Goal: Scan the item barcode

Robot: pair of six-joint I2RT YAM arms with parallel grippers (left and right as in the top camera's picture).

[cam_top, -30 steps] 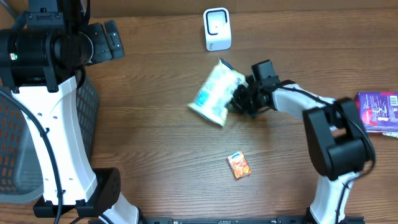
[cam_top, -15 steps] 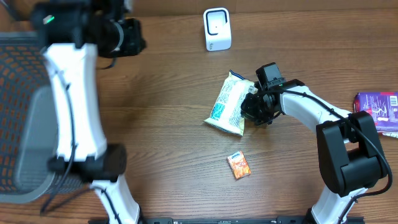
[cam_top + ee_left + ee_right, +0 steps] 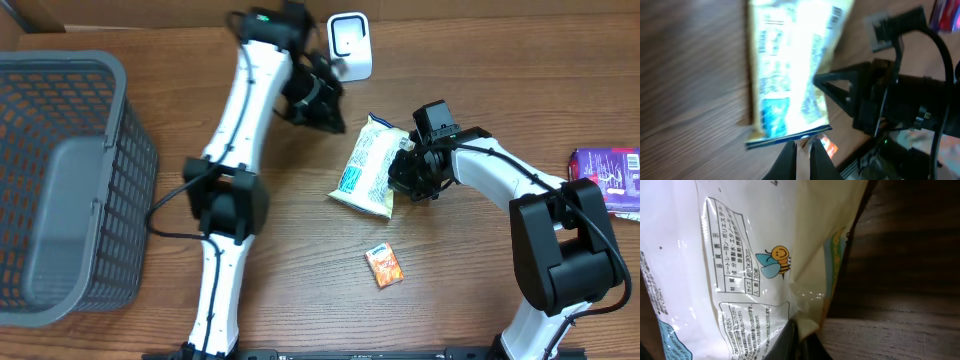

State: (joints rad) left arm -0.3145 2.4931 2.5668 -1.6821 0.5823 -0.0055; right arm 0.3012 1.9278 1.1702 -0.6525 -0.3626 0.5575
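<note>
Only a thin fold of the bag [image 3: 808,326] is pinched in my right gripper, so next my left gripper steadies the opposite edge [image 3: 352,162] while my right gripper takes hold again deeper.
The item is a white and blue bag of wet wipes with printed text, lying tilted on the wooden table just below the white scanner [image 3: 349,46]. My right gripper [image 3: 403,172] is shut on the bag's right edge; in the right wrist view its fingers [image 3: 790,342] pinch the bag [image 3: 740,255] at the seam. My left gripper [image 3: 330,115] hovers shut and empty between the scanner and the bag's top. In the left wrist view its tips [image 3: 803,150] point at the bag's [image 3: 790,75] blue end. The barcode is too blurred to pick out.
A grey mesh basket [image 3: 100,110] fills the left side of the table. A small orange packet [image 3: 383,266] lies near the front, below the bag. A purple package [image 3: 606,178] sits at the right edge. The left arm stretches up the middle-left.
The left arm swung from over the basket across to the scanner and bag, and its gripper closed. The right gripper moved the bag sideways a second ago and has held still since.
</note>
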